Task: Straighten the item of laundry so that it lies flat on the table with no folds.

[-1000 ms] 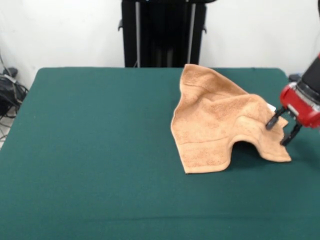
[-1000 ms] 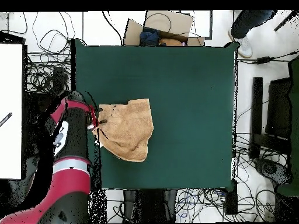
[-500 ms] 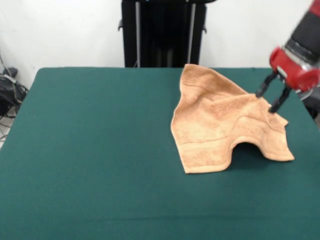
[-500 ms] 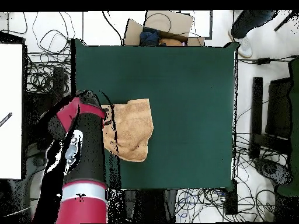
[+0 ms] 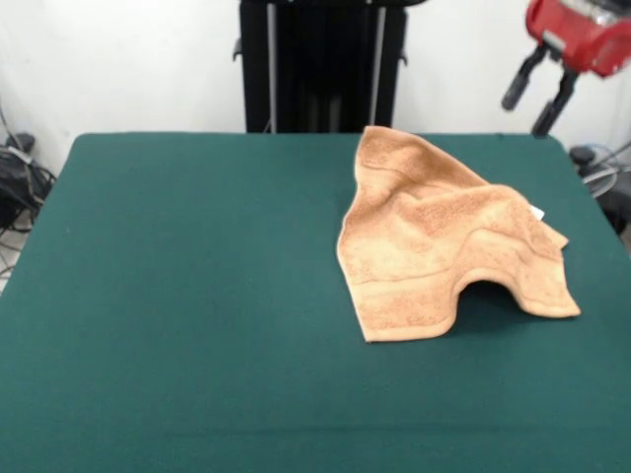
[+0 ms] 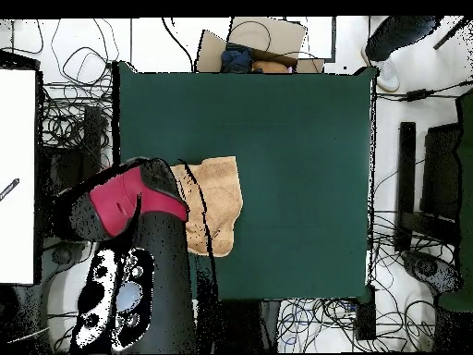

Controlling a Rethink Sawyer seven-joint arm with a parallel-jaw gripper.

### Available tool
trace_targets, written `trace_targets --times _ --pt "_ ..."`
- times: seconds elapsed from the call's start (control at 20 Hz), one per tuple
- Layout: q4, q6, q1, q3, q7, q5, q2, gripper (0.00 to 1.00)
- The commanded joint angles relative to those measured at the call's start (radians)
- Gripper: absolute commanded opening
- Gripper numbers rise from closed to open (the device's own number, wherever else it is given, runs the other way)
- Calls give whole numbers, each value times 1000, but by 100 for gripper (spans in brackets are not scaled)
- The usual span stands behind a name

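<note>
The towel's raised fold point(image 5: 485, 264) bends loosely over a dark gap. I expect the whole towel point(image 5: 414, 232) to drag along, still rumpled, when I pull the corner nearest my base.
The item of laundry point(image 5: 434, 241) is an orange-tan towel lying on the right half of the green table point(image 5: 197, 296). It is rumpled, with a raised fold arching over a dark gap at its front edge. A small white tag point(image 5: 535, 210) shows at its right edge. My gripper point(image 5: 525, 113) hangs high above the table's far right corner, open and empty, well clear of the cloth. In the overhead view the red arm head point(image 6: 120, 199) covers the left part of the towel point(image 6: 220, 199) and hides the gripper.
Tangled cables point(image 6: 74, 102) lie on the floor around the table point(image 6: 296, 139). A cardboard box point(image 6: 254, 42) sits beyond one table edge, and a person's leg and shoe point(image 6: 390, 42) show at a corner. More cables point(image 5: 15, 177) lie at the left.
The gripper has let go of the towel's right corner and risen up and away from it, staying open. The towel's right corner has settled on the table.
</note>
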Motion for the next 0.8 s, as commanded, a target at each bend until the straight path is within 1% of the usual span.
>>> trace_targets --times 0.05,0.25,0.5,0.65,0.8 --pt "206 -45 -11 95 -212 12 -72 100" --pt "213 -95 8 72 -181 -28 -37 100" --pt "239 -151 12 51 -176 -70 -24 100" --pt "259 -173 19 44 -172 -81 -31 100" --pt "284 -191 9 45 -184 -87 -45 100"
